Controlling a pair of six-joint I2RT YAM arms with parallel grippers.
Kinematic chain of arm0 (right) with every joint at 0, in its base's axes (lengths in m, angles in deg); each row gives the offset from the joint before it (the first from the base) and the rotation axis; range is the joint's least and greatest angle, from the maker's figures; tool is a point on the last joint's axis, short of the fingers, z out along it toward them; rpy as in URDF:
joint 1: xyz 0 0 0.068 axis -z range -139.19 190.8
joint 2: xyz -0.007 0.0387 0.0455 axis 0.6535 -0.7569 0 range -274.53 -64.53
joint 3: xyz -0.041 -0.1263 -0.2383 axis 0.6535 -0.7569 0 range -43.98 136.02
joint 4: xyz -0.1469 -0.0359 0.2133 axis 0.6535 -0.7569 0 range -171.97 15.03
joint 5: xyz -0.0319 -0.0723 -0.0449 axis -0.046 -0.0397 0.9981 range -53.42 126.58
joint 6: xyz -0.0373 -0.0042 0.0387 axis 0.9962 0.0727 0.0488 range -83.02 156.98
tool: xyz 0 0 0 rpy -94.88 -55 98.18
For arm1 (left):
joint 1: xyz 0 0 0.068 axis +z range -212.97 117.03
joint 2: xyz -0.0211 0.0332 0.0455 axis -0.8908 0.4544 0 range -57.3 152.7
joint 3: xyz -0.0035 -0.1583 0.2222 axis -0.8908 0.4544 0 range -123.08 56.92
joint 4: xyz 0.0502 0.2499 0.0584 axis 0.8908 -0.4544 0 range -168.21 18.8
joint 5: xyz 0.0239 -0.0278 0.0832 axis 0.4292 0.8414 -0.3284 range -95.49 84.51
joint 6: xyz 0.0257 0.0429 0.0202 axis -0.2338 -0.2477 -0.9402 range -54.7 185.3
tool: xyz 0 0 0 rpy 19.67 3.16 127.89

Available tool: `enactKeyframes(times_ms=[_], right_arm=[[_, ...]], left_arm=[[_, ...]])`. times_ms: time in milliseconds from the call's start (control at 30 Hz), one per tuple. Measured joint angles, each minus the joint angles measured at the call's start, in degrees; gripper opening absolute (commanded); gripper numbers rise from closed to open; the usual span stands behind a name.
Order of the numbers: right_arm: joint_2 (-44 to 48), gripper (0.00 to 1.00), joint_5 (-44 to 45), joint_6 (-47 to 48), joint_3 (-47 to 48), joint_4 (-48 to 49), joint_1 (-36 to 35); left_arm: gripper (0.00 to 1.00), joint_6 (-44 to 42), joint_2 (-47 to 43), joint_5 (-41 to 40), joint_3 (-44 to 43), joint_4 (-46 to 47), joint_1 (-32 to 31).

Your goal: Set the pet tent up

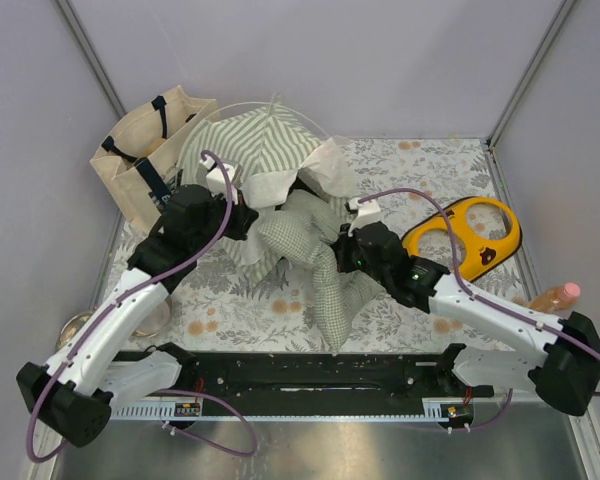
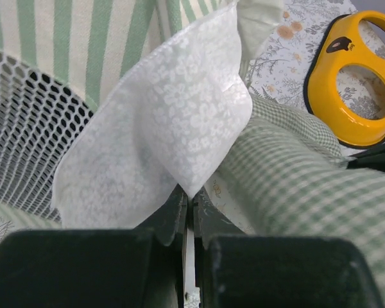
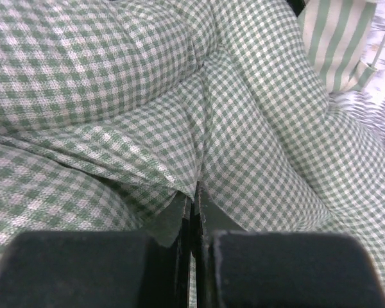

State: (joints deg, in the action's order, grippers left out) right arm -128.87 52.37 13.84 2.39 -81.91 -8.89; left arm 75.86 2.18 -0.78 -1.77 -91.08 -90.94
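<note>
The green checked cushion [image 1: 292, 236] is bunched up outside the tent's doorway [image 1: 302, 186], so my left gripper should hold the lacy flap to the side while my right gripper pushes the cushion in.
The pet tent [image 1: 255, 140], green-and-white striped, stands domed at the back left. Its white lacy door flap [image 2: 173, 128] and mesh panel [image 2: 25, 135] show in the left wrist view. My left gripper [image 2: 190, 196] is shut on the lower edge of the lacy flap; it sits at the tent's front [image 1: 242, 212]. The green checked cushion [image 1: 315, 260] lies crumpled in front of the tent, partly in its doorway. My right gripper [image 3: 194, 189] is shut on a fold of the cushion [image 3: 244, 128], at its right side [image 1: 342, 250].
A beige canvas tote bag [image 1: 145, 150] stands at the far left next to the tent. A yellow two-holed plastic piece [image 1: 468, 235] lies at the right, also in the left wrist view [image 2: 353, 77]. A pink-capped bottle [image 1: 555, 297] lies at the right edge. The floral tablecloth [image 1: 420, 165] covers the table.
</note>
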Motion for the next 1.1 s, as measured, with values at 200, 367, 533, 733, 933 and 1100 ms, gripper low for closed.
enactKeyframes(times_ms=[200,367,533,733,933,1100], right_arm=[[-11.0,0.0,-7.0,1.8,6.0,2.2,0.8],[-20.5,0.0,-5.0,-4.1,9.7,1.9,1.5],[-26.8,0.14,-3.8,-9.2,11.8,1.6,1.5],[-23.6,0.73,-7.6,-7.2,5.0,8.7,1.9],[-14.7,0.99,-11.0,-2.5,0.5,8.9,2.2],[-5.7,1.0,-17.3,3.0,-1.9,8.9,2.4]], left_arm=[[0.0,-1.4,-3.6,0.2,3.4,-3.9,0.1],[0.0,-0.9,-3.7,0.2,6.4,-4.9,0.4],[0.0,2.0,-4.0,0.0,9.1,-4.0,0.4],[0.0,5.9,-4.1,-1.6,11.3,-0.2,0.4],[0.0,7.6,-3.5,-2.7,11.6,0.8,0.4],[0.0,7.7,-2.4,-3.4,11.6,1.8,0.4]])
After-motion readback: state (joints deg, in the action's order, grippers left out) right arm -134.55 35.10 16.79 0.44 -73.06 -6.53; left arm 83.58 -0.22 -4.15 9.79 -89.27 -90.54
